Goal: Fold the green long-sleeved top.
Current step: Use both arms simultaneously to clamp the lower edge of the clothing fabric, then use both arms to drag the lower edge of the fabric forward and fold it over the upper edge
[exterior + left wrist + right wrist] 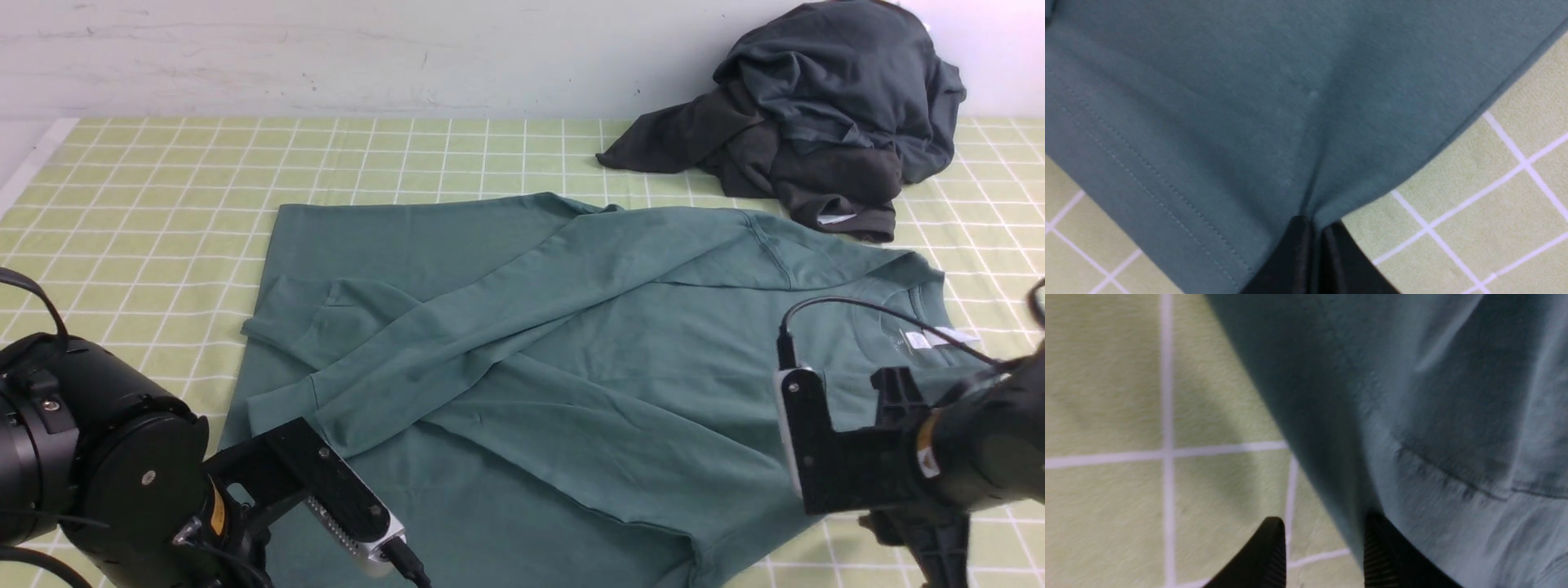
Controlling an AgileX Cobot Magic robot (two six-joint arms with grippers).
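Note:
I expect the near half (470, 514) of the green long-sleeved top to hide both sleeves (480, 318) from view when I fold it over, since they lie flat across its body.
The green long-sleeved top (571, 351) lies spread on the checked tablecloth, with both sleeves folded across its body and its white neck label (922, 339) at the right. In the left wrist view, my left gripper (1316, 228) is shut on the edge of the top (1290, 102), beside the stitched hem. In the right wrist view, my right gripper (1325, 535) is open at the edge of the top (1433, 416). The fabric lies against one finger (1380, 547), and its edge and the tablecloth both show in the gap between the jaws. My left gripper's fingertips are hidden in the front view.
A charcoal-grey heap of clothing (816, 114) sits at the back right, touching the top's shoulder. The yellow-green checked tablecloth (163, 180) runs back to a pale wall. My left arm (122, 482) and right arm (963, 457) fill the near corners.

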